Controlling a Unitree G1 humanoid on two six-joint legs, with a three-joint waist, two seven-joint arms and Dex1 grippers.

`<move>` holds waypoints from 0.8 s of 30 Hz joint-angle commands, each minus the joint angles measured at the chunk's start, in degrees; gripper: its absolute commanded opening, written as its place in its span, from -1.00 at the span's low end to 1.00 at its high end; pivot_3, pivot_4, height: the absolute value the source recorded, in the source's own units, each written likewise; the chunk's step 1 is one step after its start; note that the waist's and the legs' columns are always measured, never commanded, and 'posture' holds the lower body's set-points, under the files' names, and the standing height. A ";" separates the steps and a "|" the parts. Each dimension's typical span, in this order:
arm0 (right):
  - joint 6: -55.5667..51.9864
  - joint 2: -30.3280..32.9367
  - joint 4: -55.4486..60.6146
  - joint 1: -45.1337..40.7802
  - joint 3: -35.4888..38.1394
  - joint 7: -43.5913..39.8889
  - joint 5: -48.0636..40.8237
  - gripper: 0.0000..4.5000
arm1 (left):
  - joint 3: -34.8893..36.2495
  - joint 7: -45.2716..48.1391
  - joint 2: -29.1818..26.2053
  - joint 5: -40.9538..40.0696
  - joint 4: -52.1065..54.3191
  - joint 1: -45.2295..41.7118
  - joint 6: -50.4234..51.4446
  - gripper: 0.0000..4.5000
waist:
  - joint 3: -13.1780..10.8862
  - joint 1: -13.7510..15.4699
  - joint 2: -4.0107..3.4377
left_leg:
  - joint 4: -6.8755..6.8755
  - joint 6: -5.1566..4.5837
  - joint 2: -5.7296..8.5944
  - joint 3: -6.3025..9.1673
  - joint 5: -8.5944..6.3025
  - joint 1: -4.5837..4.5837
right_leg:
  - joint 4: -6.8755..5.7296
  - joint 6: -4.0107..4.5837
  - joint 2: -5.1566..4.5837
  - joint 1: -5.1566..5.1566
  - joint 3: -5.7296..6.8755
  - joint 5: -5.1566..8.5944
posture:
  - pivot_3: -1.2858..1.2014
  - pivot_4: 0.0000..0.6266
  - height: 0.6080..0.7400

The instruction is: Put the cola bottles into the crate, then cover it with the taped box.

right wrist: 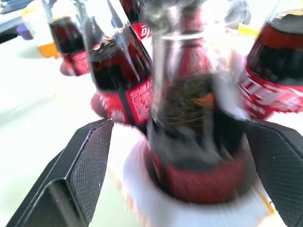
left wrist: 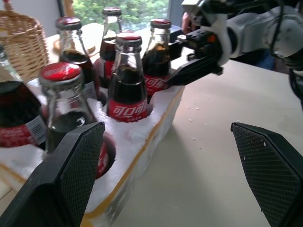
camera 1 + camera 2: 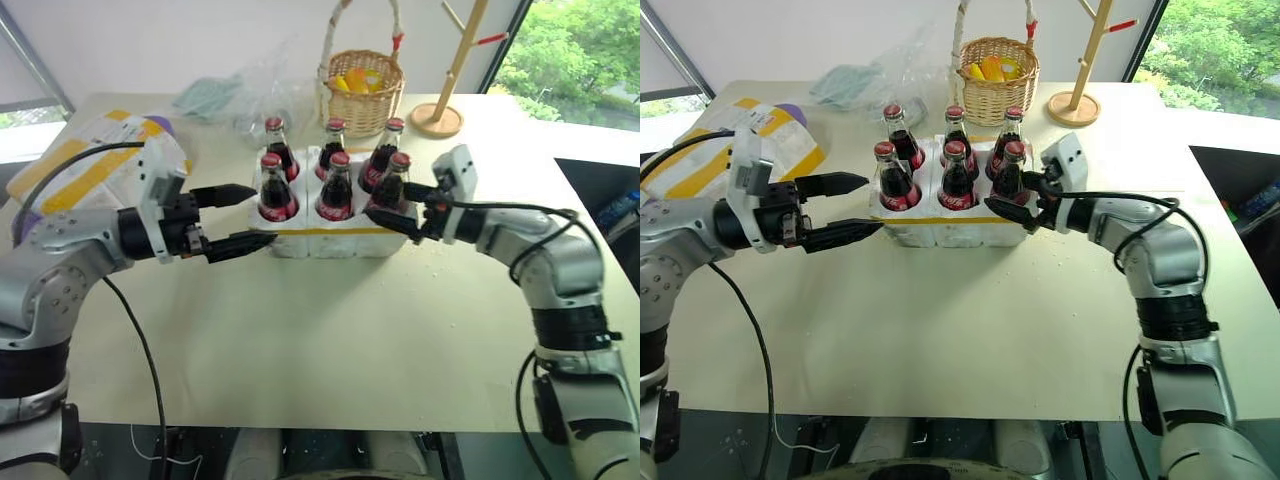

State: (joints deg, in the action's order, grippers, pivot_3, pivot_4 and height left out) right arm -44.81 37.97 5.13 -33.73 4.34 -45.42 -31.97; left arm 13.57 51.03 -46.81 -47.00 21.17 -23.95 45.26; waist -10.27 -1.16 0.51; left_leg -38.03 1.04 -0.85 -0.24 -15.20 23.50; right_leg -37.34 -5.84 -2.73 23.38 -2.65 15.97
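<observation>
I expect the whole box (image 3: 100, 160) to follow stiffly when I lift it by the purple foam tab, because that tab sticks out from the taped box's end.
Several cola bottles (image 3: 337, 187) with red caps stand in the wells of the crate (image 3: 330, 240), a low white block with a yellow band. My right gripper (image 3: 392, 205) is open at the crate's right end. Its fingers (image 1: 80, 161) flank the front right bottle (image 1: 199, 137) without pressing on it. My left gripper (image 3: 258, 215) is open and empty, level with the crate's left end, its fingertips next to the front left bottle (image 2: 71, 118). The taped box (image 3: 90, 160), white with yellow bands, lies at the table's far left.
A wicker basket (image 3: 362, 90) with yellow fruit stands behind the crate, a wooden stand (image 3: 440, 115) to its right. Crumpled clear plastic (image 3: 230, 95) lies at the back left. Small white crumbs dot the table (image 3: 330, 340) near the crate's right end.
</observation>
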 commanded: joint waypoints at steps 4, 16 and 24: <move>0.49 8.83 8.38 3.57 9.35 -5.39 -4.28 0.97 | 11.19 -7.65 -3.78 3.43 5.07 6.80 -0.36 1.00 | 0.00 0.03 0.01 | 0.02 0.00 -0.02 0.00 0.00 -0.01 | 0.03 0.00 0.02 0.00 0.00 0.00 | 0.03 -0.52 1.00; -7.39 13.84 19.82 8.45 17.08 -12.65 -23.02 0.97 | 25.73 -7.24 -11.04 38.13 1.07 42.86 -22.04 1.00 | -0.02 0.39 0.04 | 0.15 0.00 -0.07 -0.13 -0.01 -0.07 | 0.21 0.25 -0.24 -0.02 -0.03 0.13 | 0.03 -0.52 1.00; -8.96 14.78 21.94 4.55 16.47 -12.55 -32.91 0.97 | 16.65 -19.36 -12.63 54.73 -17.97 38.23 -35.03 1.00 | 0.00 0.30 0.07 | 0.19 0.01 -0.01 -0.13 -0.03 -0.03 | 0.30 0.39 -0.62 0.00 0.02 0.18 | 0.03 -0.52 1.00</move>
State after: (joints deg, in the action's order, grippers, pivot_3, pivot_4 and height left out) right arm -54.21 52.44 26.58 -27.78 19.55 -58.99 -62.72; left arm 31.56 34.47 -58.50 4.48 5.32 15.15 12.99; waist -10.27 -0.86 0.58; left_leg -37.78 1.06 -0.86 -0.38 -15.23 23.48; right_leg -37.03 -5.44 -3.40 23.39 -2.64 16.15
